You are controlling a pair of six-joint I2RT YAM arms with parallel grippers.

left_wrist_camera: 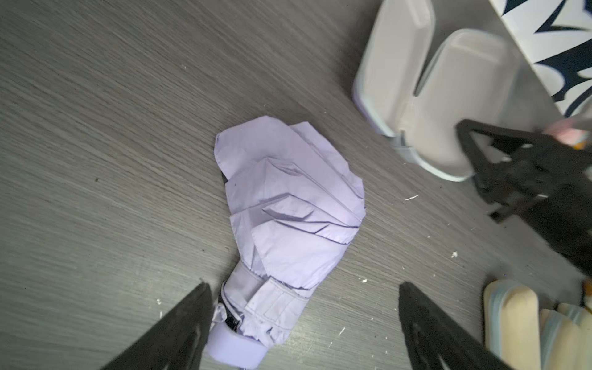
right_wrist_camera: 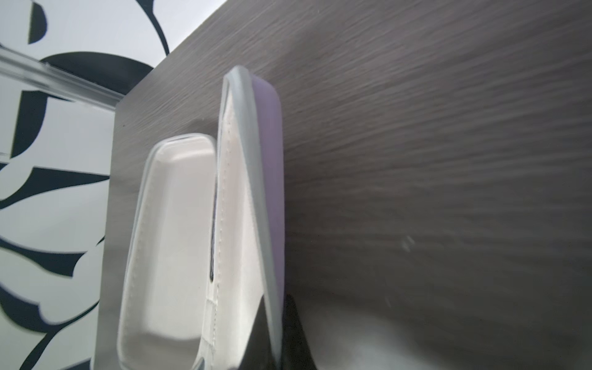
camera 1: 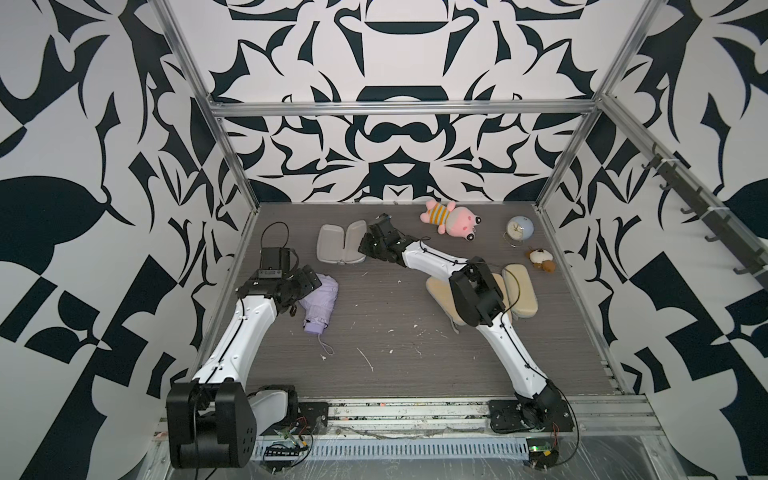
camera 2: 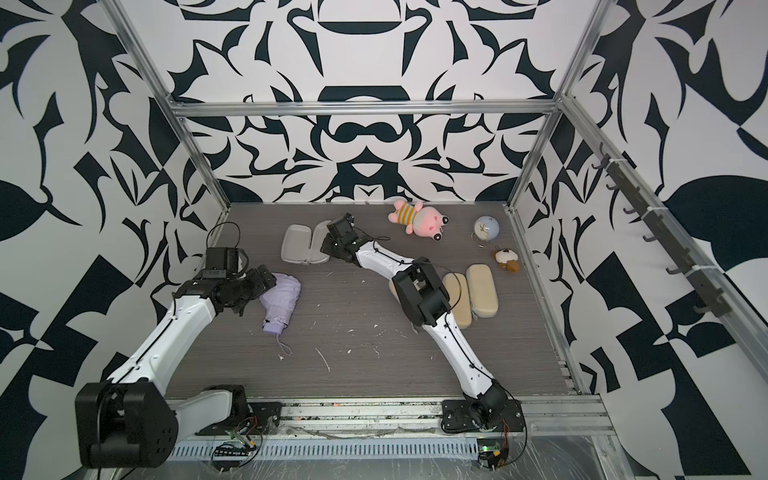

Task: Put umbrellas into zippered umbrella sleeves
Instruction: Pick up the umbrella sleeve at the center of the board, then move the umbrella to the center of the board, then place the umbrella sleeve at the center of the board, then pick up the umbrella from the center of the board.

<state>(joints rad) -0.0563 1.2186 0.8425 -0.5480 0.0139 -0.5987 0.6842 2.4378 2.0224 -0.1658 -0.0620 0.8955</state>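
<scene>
I should keep pulling the sleeve's rim with my right gripper until the sleeve lies in the space (camera 1: 380, 304) beside the umbrella, because that space is clear and the open sleeve (camera 1: 330, 244) faces up.
A lavender umbrella (camera 1: 320, 303) (camera 2: 280, 301) lies on the table at the left, its handle toward the front. My left gripper (left_wrist_camera: 302, 285) is open over its handle end, and the handle (left_wrist_camera: 234, 346) sits close to one finger (left_wrist_camera: 192, 314). A lavender zippered umbrella sleeve (camera 1: 332, 245) (camera 2: 296, 245) lies open at the back centre, showing its pale lining. My right gripper (right_wrist_camera: 277, 307) (camera 1: 365, 241) is shut on the zip rim of the sleeve's right half (right_wrist_camera: 253, 192), which is tilted up. Closed beige sleeves (camera 1: 521, 291) (camera 2: 482, 291) lie at the right, partly under my right arm.
A pink plush toy (camera 1: 453, 220), a small round clock (camera 1: 519, 228) and a small brown plush (camera 1: 542, 259) sit at the back right. White scraps (camera 1: 365, 359) dot the grey table. Metal frame posts (camera 1: 232, 158) and patterned walls close in the sides and back.
</scene>
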